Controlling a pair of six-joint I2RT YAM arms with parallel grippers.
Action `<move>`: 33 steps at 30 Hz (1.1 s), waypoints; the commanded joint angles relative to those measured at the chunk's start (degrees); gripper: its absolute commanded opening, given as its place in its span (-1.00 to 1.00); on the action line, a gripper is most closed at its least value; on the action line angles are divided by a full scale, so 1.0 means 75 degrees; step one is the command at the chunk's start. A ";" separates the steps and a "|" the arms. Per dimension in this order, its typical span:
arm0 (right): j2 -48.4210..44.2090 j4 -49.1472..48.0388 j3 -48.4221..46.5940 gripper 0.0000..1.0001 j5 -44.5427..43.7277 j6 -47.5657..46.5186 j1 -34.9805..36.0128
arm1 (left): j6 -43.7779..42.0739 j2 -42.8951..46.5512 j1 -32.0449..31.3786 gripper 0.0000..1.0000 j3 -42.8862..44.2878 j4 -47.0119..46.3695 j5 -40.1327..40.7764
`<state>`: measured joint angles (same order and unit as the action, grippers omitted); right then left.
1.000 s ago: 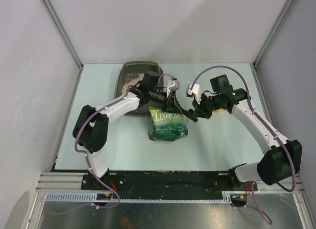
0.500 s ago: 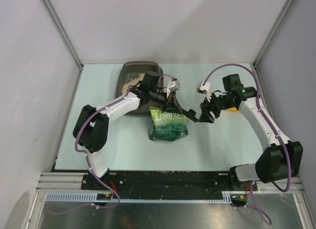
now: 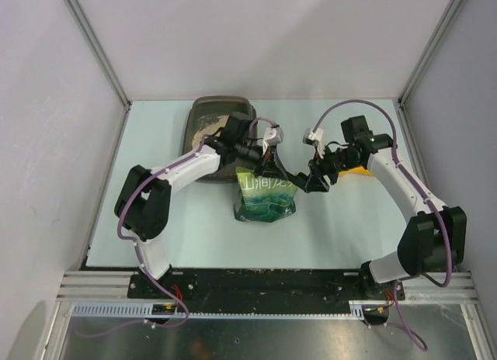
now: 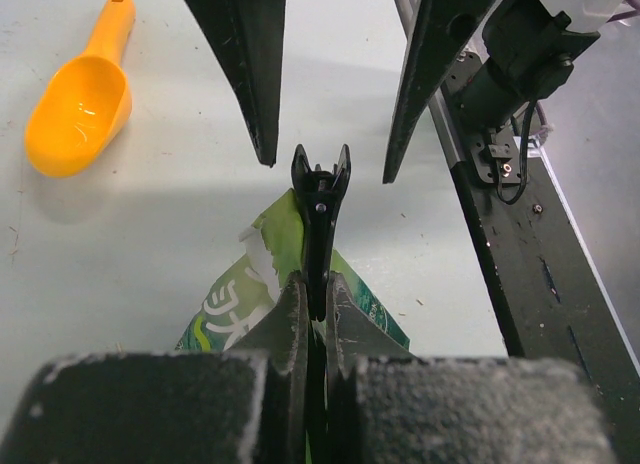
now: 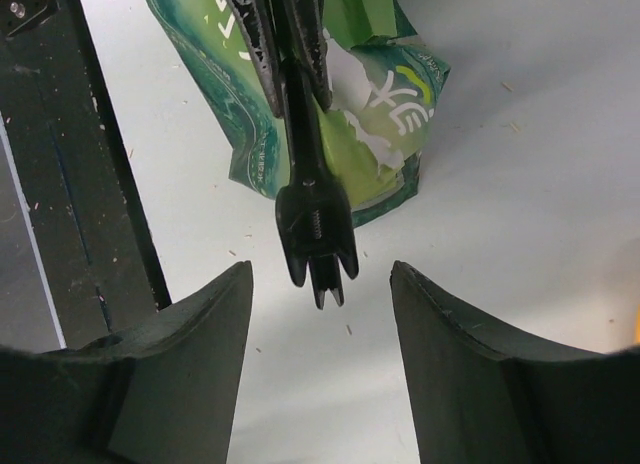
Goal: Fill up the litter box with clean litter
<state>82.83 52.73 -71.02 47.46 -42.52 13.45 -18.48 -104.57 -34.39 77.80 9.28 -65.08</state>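
Note:
My right gripper should take the forked end [image 5: 321, 262] before my left gripper pinches the pouch's top, because my left gripper is holding the clip's long arms [image 5: 303, 134] down over the pouch.
The litter box [image 3: 211, 107] sits at the back of the table with pale clean litter [image 3: 203, 130] in it, partly hidden by my left arm. My left gripper [image 3: 273, 157] [image 4: 308, 284] is shut on a long black clip [image 4: 320, 192] [image 5: 314, 216] held over the green pouch [image 3: 265, 197] [image 4: 238, 296] [image 5: 392, 112]. My right gripper [image 3: 314, 181] [image 5: 320, 274] is open. Its fingers [image 4: 252, 68] stand on either side of the clip's free end without touching it.
An orange scoop [image 4: 78, 106] [image 3: 354, 171] lies on the table right of the pouch, half under my right arm in the top view. The black base rail [image 4: 520, 246] runs along the table's near edge. Walls close in the left, right and back.
My right gripper has opened and let go of the clip, and its arm has stayed close by. My left jaws have closed fully on the clip.

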 commanded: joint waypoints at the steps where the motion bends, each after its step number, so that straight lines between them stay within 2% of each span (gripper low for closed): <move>1: 0.0136 -0.0398 -0.0280 0.21 0.0340 0.0197 0.0116 | -0.0196 0.0326 -0.0114 -1.00 0.0115 -0.0171 -0.0065; 8: 0.0159 -0.0527 -0.0280 0.01 0.0550 0.0326 0.0210 | -0.0161 0.0303 -0.0114 -1.00 0.0092 -0.0171 -0.0042; 14: 0.0171 -0.0503 -0.0280 -0.37 0.0586 0.0291 0.0234 | -0.0149 0.0256 -0.0114 -0.99 0.0127 -0.0171 -0.0042; 15: 0.0183 -0.0492 -0.0280 -0.61 0.0597 0.0256 0.0234 | -0.0126 0.0256 -0.0102 -0.91 0.0138 -0.0159 -0.0007; 18: 0.0113 -0.0480 -0.0280 -0.98 0.0516 0.0174 0.0199 | 0.0026 0.0244 -0.0102 -0.60 0.0150 -0.0171 0.0110; 21: -0.0016 -0.0177 -0.0408 -1.00 0.0457 -0.0107 -0.0012 | 0.0085 0.0302 -0.0078 -0.39 0.0080 -0.0159 0.0228; 24: -0.0074 0.0643 -0.0865 -1.00 0.0364 -0.0877 -0.0398 | 0.0097 0.0396 0.0003 -0.31 0.0021 -0.0171 0.0205; 27: -0.0098 0.1451 -0.1357 -1.00 0.0246 -0.1767 -0.0738 | 0.0085 0.0408 0.0062 -0.36 -0.0014 -0.0159 0.0158; 33: 0.0019 0.2648 -0.1944 -1.00 -0.0257 -0.3118 -0.0693 | 0.0015 0.0303 -0.0008 -0.93 0.0045 -0.0171 0.0099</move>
<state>84.05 64.75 -82.65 47.62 -56.51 7.44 -17.98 -104.31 -34.11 77.71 9.15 -63.64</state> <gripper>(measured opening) 0.107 0.117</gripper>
